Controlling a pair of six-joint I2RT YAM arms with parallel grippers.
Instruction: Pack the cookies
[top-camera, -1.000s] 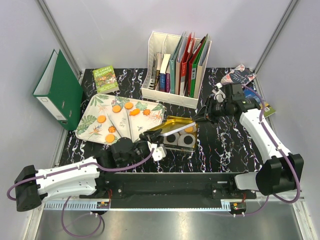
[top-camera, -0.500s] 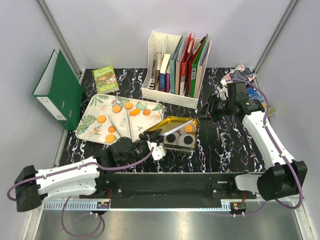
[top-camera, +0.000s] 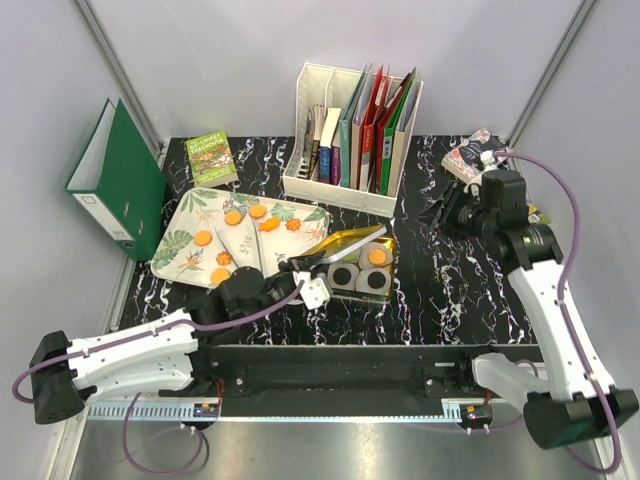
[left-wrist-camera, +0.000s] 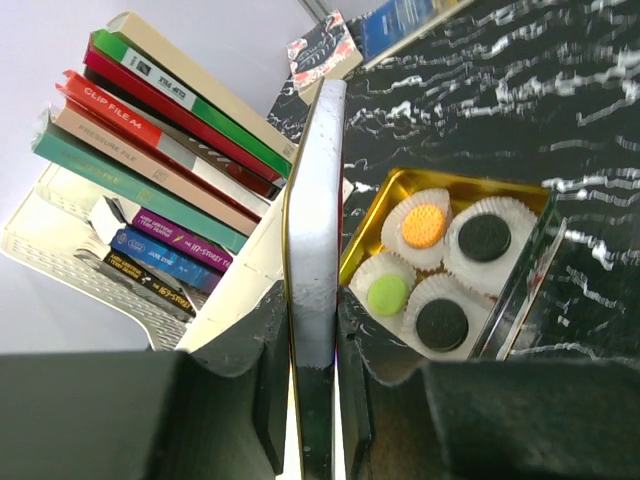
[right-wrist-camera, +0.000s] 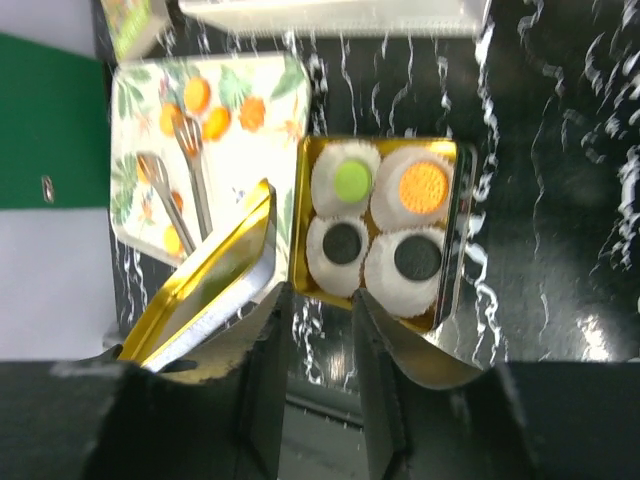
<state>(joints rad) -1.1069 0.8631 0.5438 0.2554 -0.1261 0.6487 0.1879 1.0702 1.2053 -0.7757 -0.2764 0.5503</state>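
The lid is standing on edge above the tin, and its gold inside (top-camera: 339, 240) is tilted up. My left gripper should therefore turn the lid inside down before it covers the cookies (top-camera: 368, 272).
A gold tin (top-camera: 392, 268) holds paper cups with one orange cookie (right-wrist-camera: 423, 187), one green cookie (right-wrist-camera: 352, 181) and two black cookies (right-wrist-camera: 342, 243). They also show in the left wrist view, with a black cookie nearest. My left gripper (top-camera: 300, 272) is shut on the tin's lid (left-wrist-camera: 315, 200) and holds it on edge, tilted over the tin's left side. My right gripper (top-camera: 447, 215) is raised to the right of the tin, with its jaws a little apart and empty (right-wrist-camera: 322, 330). Several orange cookies (top-camera: 247, 213) lie on the leaf-patterned tray (top-camera: 185, 245).
Metal tongs (top-camera: 258, 250) lie on the tray. A white file holder with books (top-camera: 350, 130) stands at the back. A green binder (top-camera: 120, 180) leans at the left and a small green book (top-camera: 212, 158) lies behind the tray. A patterned booklet (top-camera: 470, 152) lies at the back right.
My right gripper has drawn back from the tin to the right and risen. The left gripper has raised the lid a little over the tin.
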